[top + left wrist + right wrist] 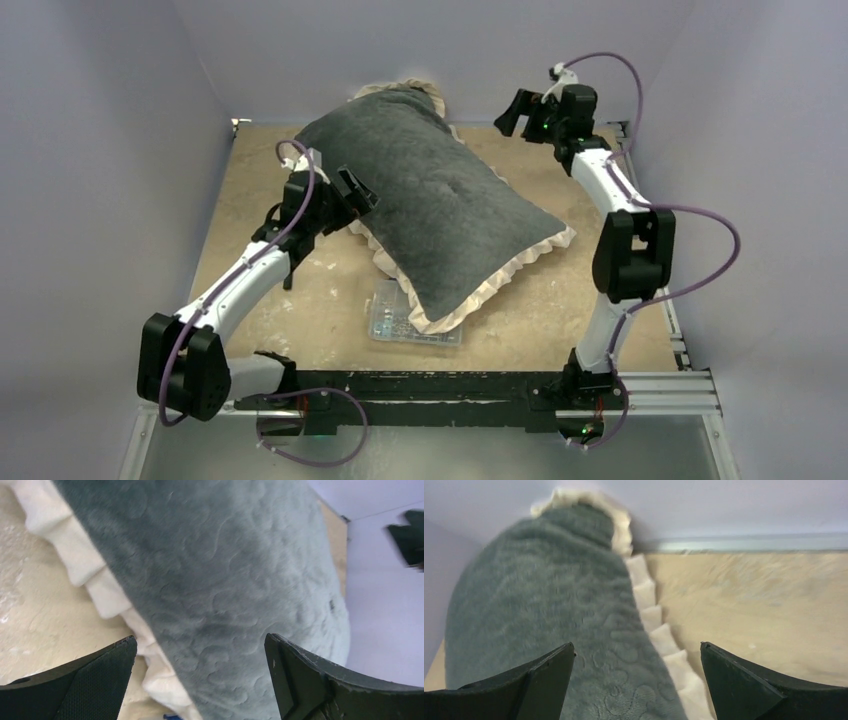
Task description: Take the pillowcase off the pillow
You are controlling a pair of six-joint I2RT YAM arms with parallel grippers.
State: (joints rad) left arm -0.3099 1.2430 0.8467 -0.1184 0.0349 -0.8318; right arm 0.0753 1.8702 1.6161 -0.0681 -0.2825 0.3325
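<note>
Next, I take the pillowcase's frilled edge (383,259) with my left gripper and help my right gripper flip the pillowcase over, because the pillowcase's grey plush (442,200) faces up and hides its opening.
The pillowcase (440,210), dark grey plush with a cream frill, lies diagonally across the table, filled out plump. The pillow itself is hidden inside it. My left gripper (352,190) is open at the pillowcase's left edge; in the left wrist view its jaws stand wide on either side of the grey plush (210,590) and frill (107,597), gripper (200,655). My right gripper (512,112) is open above the far right, apart from the fabric. In the right wrist view (636,655) its jaws frame the grey plush (539,600) and frill (659,630).
A clear plastic tray (400,322) lies on the table partly under the pillowcase's near corner. The beige tabletop (620,200) is bounded by lilac walls at the left, back and right. A metal rail (660,385) runs along the near edge.
</note>
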